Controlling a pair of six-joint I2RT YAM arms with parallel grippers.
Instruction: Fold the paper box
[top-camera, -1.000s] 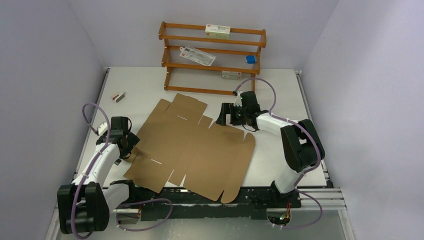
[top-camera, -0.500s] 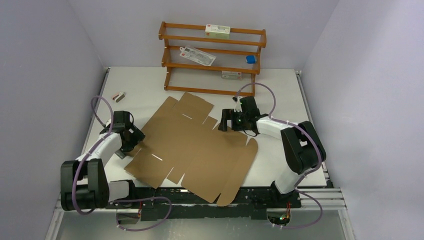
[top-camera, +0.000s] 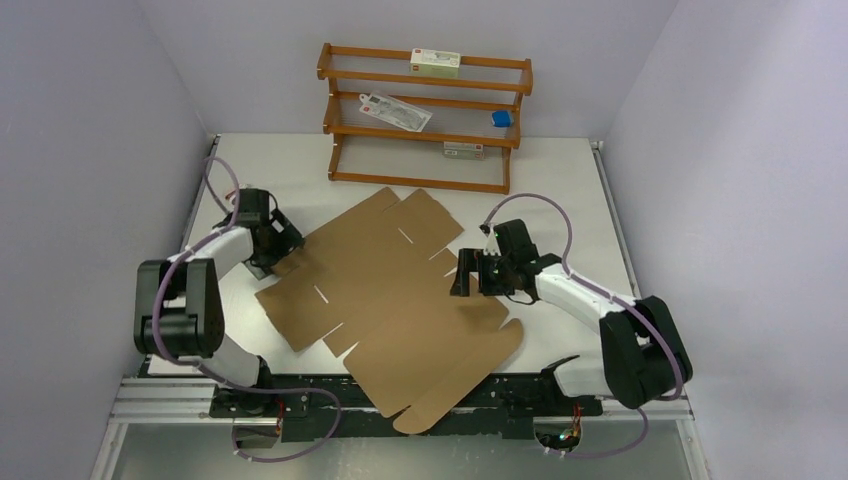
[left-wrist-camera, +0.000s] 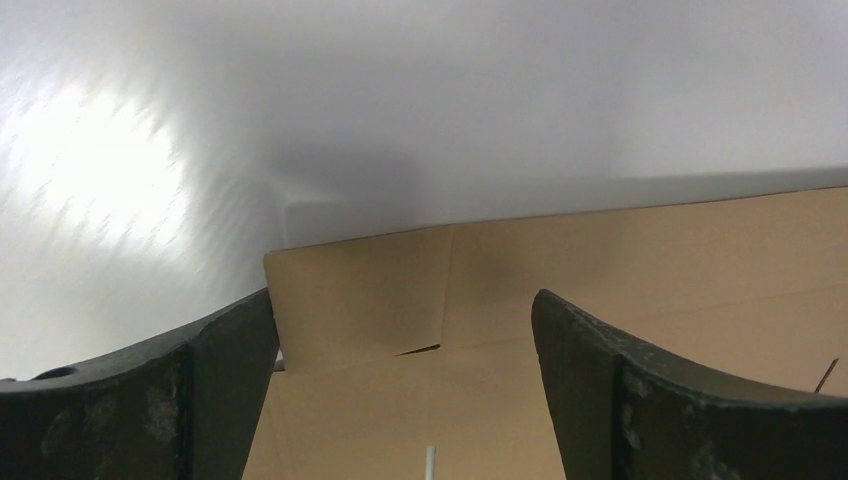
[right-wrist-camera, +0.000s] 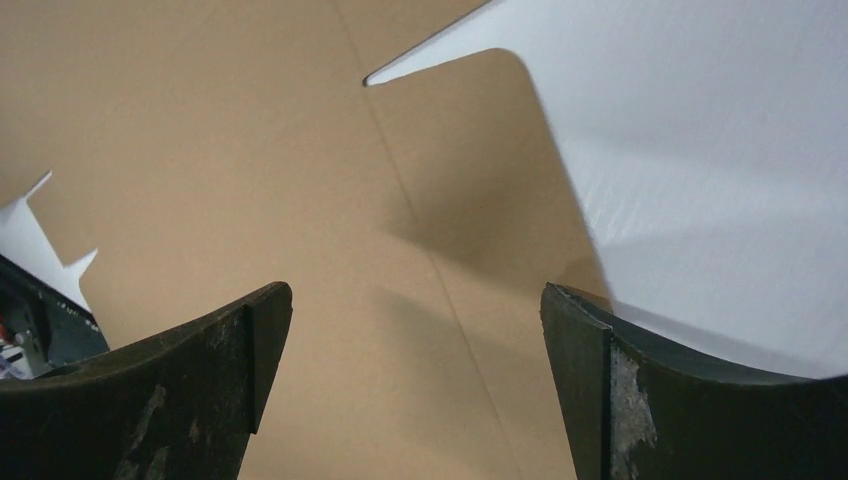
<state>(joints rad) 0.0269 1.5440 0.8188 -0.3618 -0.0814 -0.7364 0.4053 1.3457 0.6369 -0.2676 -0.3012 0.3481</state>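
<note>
The whole cardboard sheet (top-camera: 395, 285) should turn around along with the side flap when I pull the flap, because the flap is joined to the sheet along a slotted crease (top-camera: 405, 236).
The paper box (top-camera: 390, 300) is a flat brown cardboard sheet with flaps and slots, lying unfolded on the white table. My left gripper (top-camera: 279, 250) is open and low over the sheet's far-left corner. In the left wrist view the jaws (left-wrist-camera: 405, 330) stand wide apart over a small flap of the cardboard (left-wrist-camera: 600, 270). My right gripper (top-camera: 464, 277) is open at the sheet's right side. In the right wrist view the gripper (right-wrist-camera: 415, 330) is spread over bare cardboard (right-wrist-camera: 250, 180) beside a rounded flap edge.
An orange-brown wooden rack (top-camera: 425, 120) stands at the back with white cartons (top-camera: 435, 63) and a small blue item (top-camera: 501, 118) on its shelves. A small white, grey and red object (top-camera: 237, 193) lies at the far left. The sheet's near flap (top-camera: 420, 412) overhangs the table's front edge.
The sheet has turned clockwise on the table. My left gripper moved away towards the back along the left edge. My right gripper moved nearer and to the right.
</note>
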